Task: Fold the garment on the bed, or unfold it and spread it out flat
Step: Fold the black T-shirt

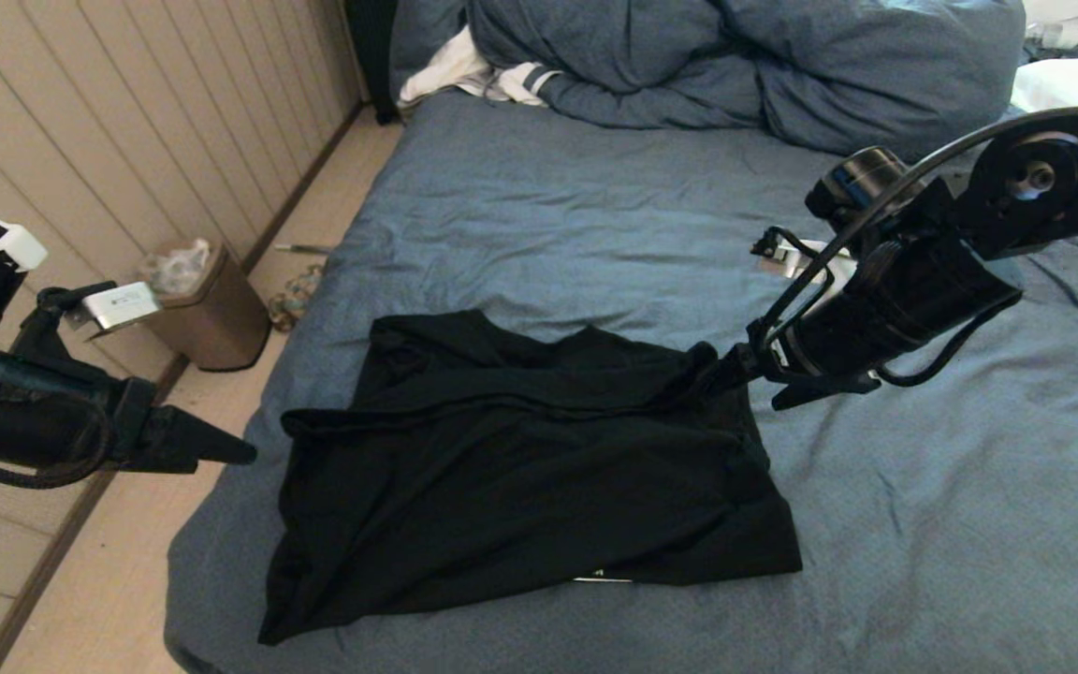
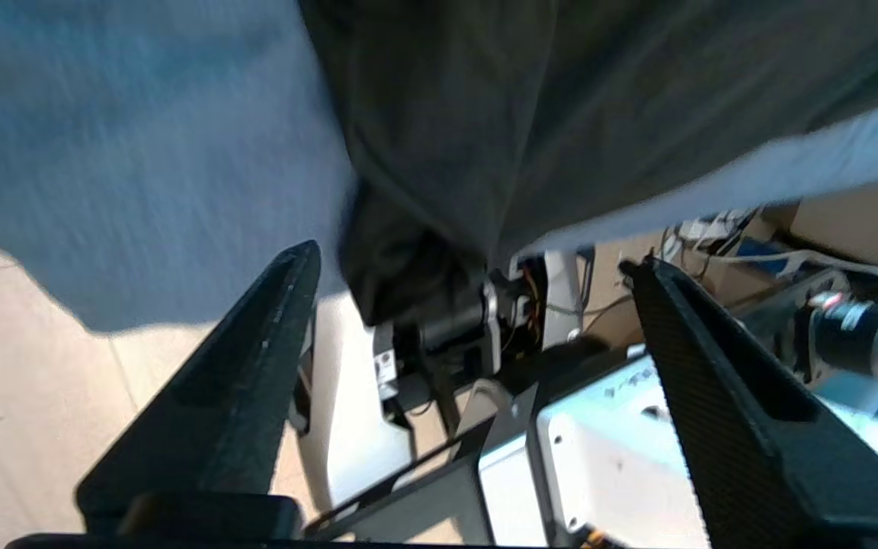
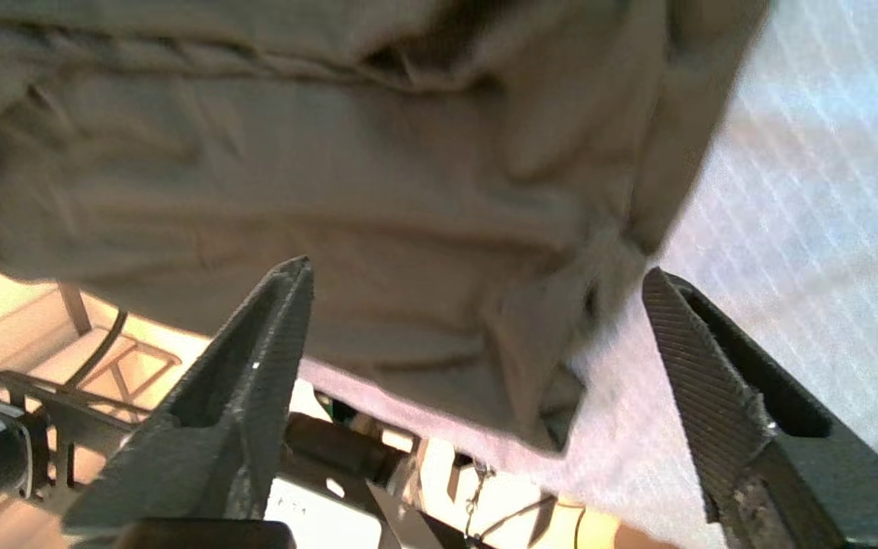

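Observation:
Next, I grip the shirt's bunched top layer with my right gripper at its corner (image 1: 699,366), short of the shirt's far edge, and draw it over that edge (image 1: 652,342).
The garment (image 1: 520,468), a black T-shirt with its plain side up, lies rumpled near the front left of the bed (image 1: 595,206). A thin pale sliver shows under its near hem. My right gripper (image 1: 713,363) is open, its tips at the shirt's far right edge. In the right wrist view the shirt (image 3: 332,191) lies just beyond the spread fingers (image 3: 264,343), with nothing between them. My left gripper (image 1: 238,455) hangs open off the bed's left side, over the floor, level with the shirt's left edge. In the left wrist view the shirt (image 2: 561,114) is apart from the fingers (image 2: 279,320).
A bunched blue duvet (image 1: 735,65) and a white cloth with dark stripes (image 1: 492,80) lie at the head of the bed. A brown waste bin (image 1: 207,314) stands on the floor by the panelled wall. The bed's left edge (image 1: 221,524) runs beside the shirt.

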Robot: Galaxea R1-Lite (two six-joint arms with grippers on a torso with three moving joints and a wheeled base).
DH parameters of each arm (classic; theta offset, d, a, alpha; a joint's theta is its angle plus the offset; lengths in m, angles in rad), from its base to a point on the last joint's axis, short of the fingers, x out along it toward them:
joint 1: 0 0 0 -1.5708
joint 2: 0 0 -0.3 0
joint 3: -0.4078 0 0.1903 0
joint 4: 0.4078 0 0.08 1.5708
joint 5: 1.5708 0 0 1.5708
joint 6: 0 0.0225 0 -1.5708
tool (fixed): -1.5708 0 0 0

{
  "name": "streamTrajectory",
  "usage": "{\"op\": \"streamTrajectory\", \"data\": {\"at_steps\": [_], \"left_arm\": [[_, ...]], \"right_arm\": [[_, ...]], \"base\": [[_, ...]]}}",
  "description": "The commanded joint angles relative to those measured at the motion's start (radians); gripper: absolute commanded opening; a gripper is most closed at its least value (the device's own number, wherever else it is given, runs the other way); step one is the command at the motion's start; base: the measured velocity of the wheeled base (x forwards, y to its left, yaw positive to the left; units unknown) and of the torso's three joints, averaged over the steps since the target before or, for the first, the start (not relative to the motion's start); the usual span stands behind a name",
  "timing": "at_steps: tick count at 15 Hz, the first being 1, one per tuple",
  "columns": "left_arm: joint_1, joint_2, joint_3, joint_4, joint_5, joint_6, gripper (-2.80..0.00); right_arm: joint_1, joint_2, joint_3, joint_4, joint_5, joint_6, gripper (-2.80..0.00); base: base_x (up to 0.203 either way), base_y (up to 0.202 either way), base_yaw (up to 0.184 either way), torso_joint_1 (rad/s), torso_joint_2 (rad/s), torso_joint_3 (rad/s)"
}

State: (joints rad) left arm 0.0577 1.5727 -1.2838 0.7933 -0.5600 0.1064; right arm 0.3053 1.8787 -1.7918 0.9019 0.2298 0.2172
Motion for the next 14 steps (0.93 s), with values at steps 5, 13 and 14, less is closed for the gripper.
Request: {"op": "streamTrajectory", "data": {"at_steps": [5,13,14], "left_arm": [[-0.065,0.172,-0.13,-0.047,-0.009,-0.094,0.0],[-0.085,0.207,-0.14,-0.051,-0.045,-0.102,0.0],[-0.085,0.202,-0.132,-0.05,-0.047,-0.102,0.0]], "right_arm": [[0.022,0.156,-0.157,0.006,0.001,0.042,0.0],[0.028,0.197,-0.161,-0.028,0.003,0.045,-2.8],[0.039,0.194,-0.161,-0.033,0.002,0.045,-2.8]], "base": [[0.0,0.0,0.0,0.0,0.0,0.0],[0.0,0.0,0.0,0.0,0.0,0.0],[0.0,0.0,0.0,0.0,0.0,0.0]]}}
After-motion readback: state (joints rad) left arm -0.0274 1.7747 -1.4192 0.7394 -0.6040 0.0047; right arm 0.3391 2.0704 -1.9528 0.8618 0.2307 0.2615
